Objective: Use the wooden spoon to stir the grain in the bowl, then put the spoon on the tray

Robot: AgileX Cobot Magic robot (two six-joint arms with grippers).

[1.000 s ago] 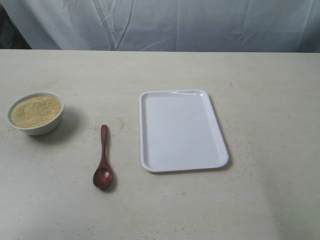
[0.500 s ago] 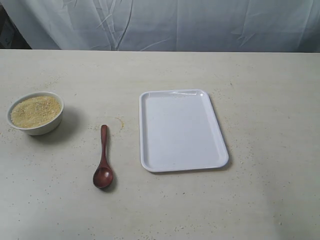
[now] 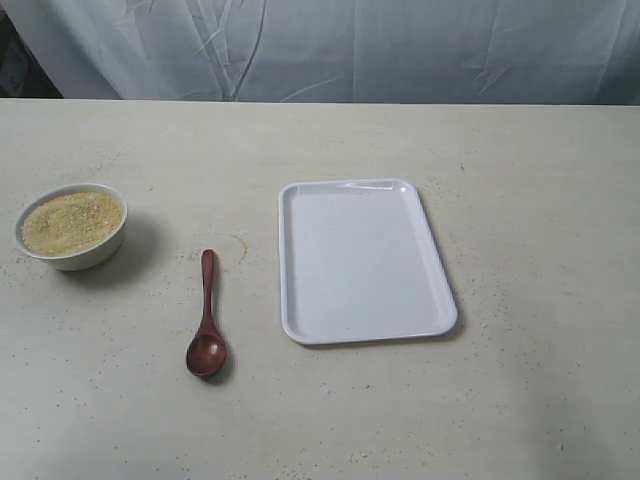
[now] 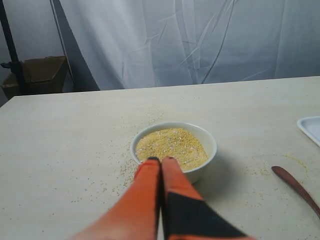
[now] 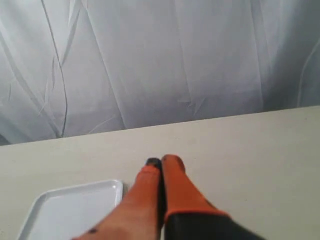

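My right gripper goes on moving toward the wooden spoon's handle (image 3: 208, 294), since it lies clear of both bowl and tray, before my fingers close across its far end (image 3: 208, 264).
The white bowl (image 3: 72, 228) of yellow-beige grain (image 3: 71, 221) stands at the table's left. The dark wooden spoon (image 3: 206, 318) lies on the table between bowl and tray, its handle pointing away. The white tray (image 3: 361, 260) sits bare in the middle. Neither arm shows in the exterior view. My left gripper (image 4: 161, 159) is shut and empty, its orange fingers pointing at the bowl (image 4: 174, 150) and grain (image 4: 171, 146); the spoon's handle (image 4: 297, 188) lies off to one side. My right gripper (image 5: 162, 161) is shut and empty, beside a corner of the tray (image 5: 75, 210).
Loose grains are scattered on the table around the bowl and spoon. A white cloth backdrop (image 3: 330, 50) hangs behind the table's far edge. A cardboard box (image 4: 36, 75) stands beyond the table in the left wrist view.
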